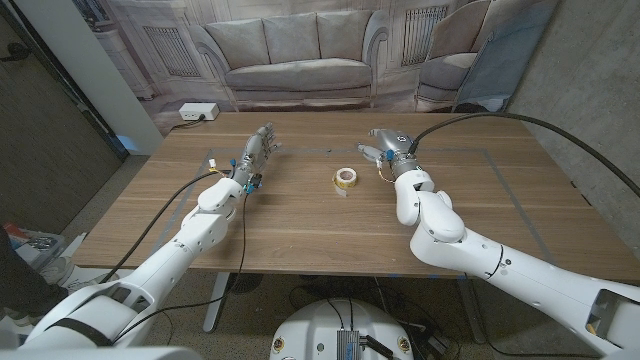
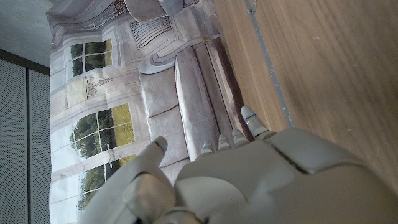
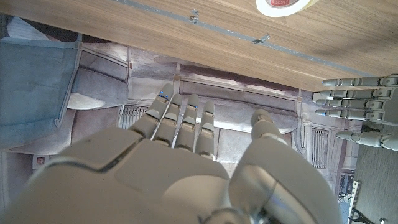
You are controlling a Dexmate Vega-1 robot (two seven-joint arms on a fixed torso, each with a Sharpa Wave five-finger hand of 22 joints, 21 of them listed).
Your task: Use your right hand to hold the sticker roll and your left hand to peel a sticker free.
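Observation:
A short white piece [image 1: 341, 192] sticks out from the sticker roll's edge [image 1: 345, 178]. The sticker roll will stay wound with that piece standing out when I lift it.
The sticker roll [image 1: 345, 179] is a small pale ring with a white strip, lying on the wooden table [image 1: 300, 230] between my two hands. Its edge also peeks into the right wrist view as the sticker roll [image 3: 283, 6]. My right hand [image 1: 384, 146] is to the roll's right and slightly beyond it, fingers apart and holding nothing. My right hand [image 3: 186, 155] has its fingers reaching out straight. My left hand [image 1: 256, 152] stands well to the roll's left with fingers extended and apart, empty. My left hand [image 2: 249, 180] shows no object in it; it also appears as the left hand [image 3: 360, 112].
Grey tape lines [image 1: 500, 152] mark a rectangle on the table. A printed sofa backdrop [image 1: 300, 55] hangs behind the table, and a white power strip [image 1: 198, 112] sits by the back left corner. Cables run along both arms.

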